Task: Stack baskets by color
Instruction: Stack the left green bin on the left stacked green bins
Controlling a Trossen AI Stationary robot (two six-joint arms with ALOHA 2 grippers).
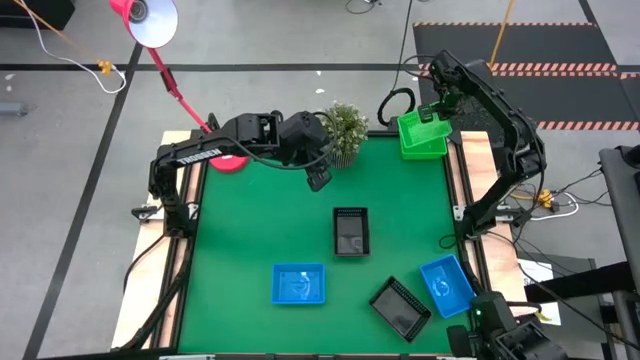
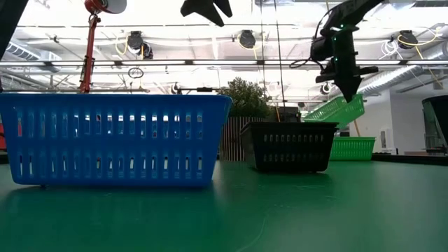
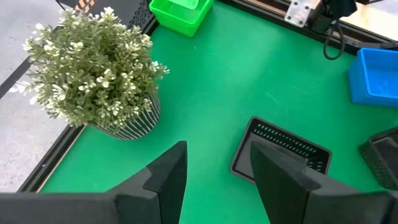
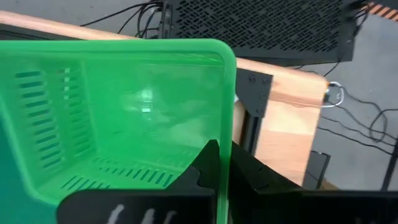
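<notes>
I can see the green basket slants (image 2: 337,110) over the other green one, its held rim high, so my right gripper should open, shut and push that rim (image 2: 359,98) down.
My right gripper (image 4: 225,165) is at the table's far right corner, shut on a bright green basket (image 2: 336,108) that hangs tilted over another green basket (image 2: 352,148) standing on the table. My left gripper (image 3: 214,180) hovers open and holds nothing, high over the table's far middle beside the potted plant (image 1: 345,130). One black basket (image 1: 350,231) rests on its base mid-table and another (image 1: 401,306) near the front. Two blue baskets (image 1: 299,283) (image 1: 446,284) stand at the front. My right gripper holds the green basket by one wall's top rim (image 4: 226,118), close to a corner. One finger is inside the basket and one outside. The fingers come from above, pointing steeply down. The basket hangs tilted; whether its low end touches the green basket below, I cannot tell.
A red lamp (image 1: 150,20) leans over the far left corner, its base (image 1: 230,160) beside my left arm. Wooden rails (image 1: 470,190) edge the green mat. Open mat lies between the plant and the green baskets and along the left side.
</notes>
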